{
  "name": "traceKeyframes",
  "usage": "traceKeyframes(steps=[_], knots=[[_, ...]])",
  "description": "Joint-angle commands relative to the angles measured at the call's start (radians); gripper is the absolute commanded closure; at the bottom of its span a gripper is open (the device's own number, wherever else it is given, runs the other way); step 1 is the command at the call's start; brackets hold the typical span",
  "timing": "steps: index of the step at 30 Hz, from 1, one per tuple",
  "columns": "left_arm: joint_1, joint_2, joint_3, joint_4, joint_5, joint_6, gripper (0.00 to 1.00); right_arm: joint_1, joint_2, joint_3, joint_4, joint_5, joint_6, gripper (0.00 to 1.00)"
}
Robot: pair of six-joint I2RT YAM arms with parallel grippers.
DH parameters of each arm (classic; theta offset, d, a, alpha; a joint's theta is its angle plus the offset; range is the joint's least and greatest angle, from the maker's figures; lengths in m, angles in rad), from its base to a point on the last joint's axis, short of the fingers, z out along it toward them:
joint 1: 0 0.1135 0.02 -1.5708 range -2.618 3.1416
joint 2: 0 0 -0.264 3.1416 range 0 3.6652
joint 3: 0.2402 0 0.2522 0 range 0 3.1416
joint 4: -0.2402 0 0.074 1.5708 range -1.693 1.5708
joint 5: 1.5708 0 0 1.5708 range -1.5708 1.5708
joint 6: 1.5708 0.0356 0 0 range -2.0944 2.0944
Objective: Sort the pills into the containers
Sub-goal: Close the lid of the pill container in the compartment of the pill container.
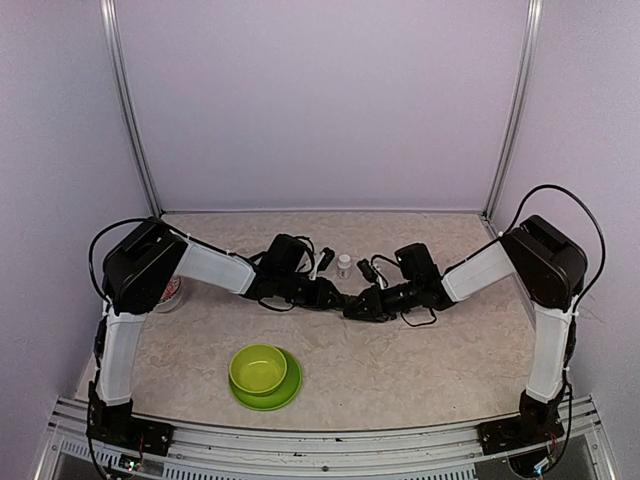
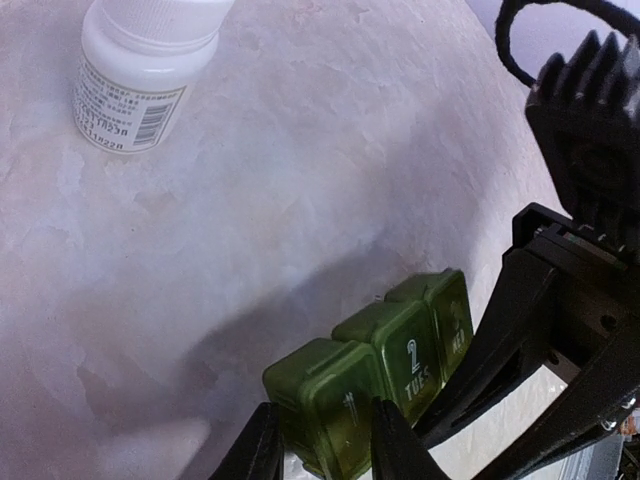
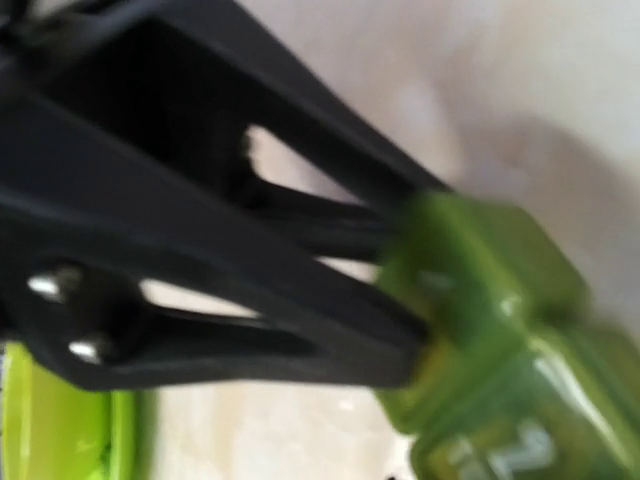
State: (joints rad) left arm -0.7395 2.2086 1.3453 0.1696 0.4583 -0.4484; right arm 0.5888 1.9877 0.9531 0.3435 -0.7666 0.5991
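Observation:
The pill box is at a slant between my grippers. I should therefore lay it down flat, move my right gripper away, and grip its end compartment squarely with my left gripper.
The dark green pill box is a strip of three lidded compartments; the middle lid reads "2 TUES". My left gripper is shut on its end compartment, one finger on each side. In the top view my left gripper and right gripper meet at mid-table, and the box is hidden between them. The right gripper's black frame stands right beside the box's far end. The right wrist view is blurred: it shows the pill box held by black fingers. No loose pills show.
A white pill bottle stands just behind the grippers, also in the left wrist view. A lime-green bowl on its plate sits near the front. A round red-and-white object lies under the left arm's elbow.

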Motion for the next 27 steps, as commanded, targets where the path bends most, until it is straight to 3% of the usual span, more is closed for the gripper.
traceKeyframes(steps=[1, 10, 14, 20, 22, 25, 27], knots=[[0.011, 0.012, -0.025, -0.045, -0.02, 0.001, 0.71, 0.006, 0.029, 0.001, -0.071, 0.059, -0.012, 0.74], [0.019, 0.002, -0.024, -0.038, -0.02, -0.001, 0.7, 0.006, -0.012, 0.02, -0.018, -0.052, -0.03, 0.71], [0.037, -0.027, -0.026, -0.027, -0.016, -0.003, 0.61, 0.006, -0.076, 0.077, -0.137, -0.06, -0.163, 0.63], [0.063, -0.078, -0.027, -0.015, -0.001, 0.006, 0.47, 0.003, -0.173, 0.138, -0.355, 0.043, -0.328, 0.48], [0.072, -0.095, -0.034, -0.007, 0.012, 0.024, 0.41, -0.007, -0.204, 0.136, -0.381, 0.068, -0.338, 0.43], [0.091, -0.126, -0.045, 0.015, 0.063, 0.099, 0.23, -0.037, -0.246, 0.112, -0.388, 0.085, -0.316, 0.38], [0.102, -0.152, -0.047, 0.017, 0.105, 0.173, 0.03, -0.055, -0.273, 0.089, -0.384, 0.08, -0.313, 0.36]])
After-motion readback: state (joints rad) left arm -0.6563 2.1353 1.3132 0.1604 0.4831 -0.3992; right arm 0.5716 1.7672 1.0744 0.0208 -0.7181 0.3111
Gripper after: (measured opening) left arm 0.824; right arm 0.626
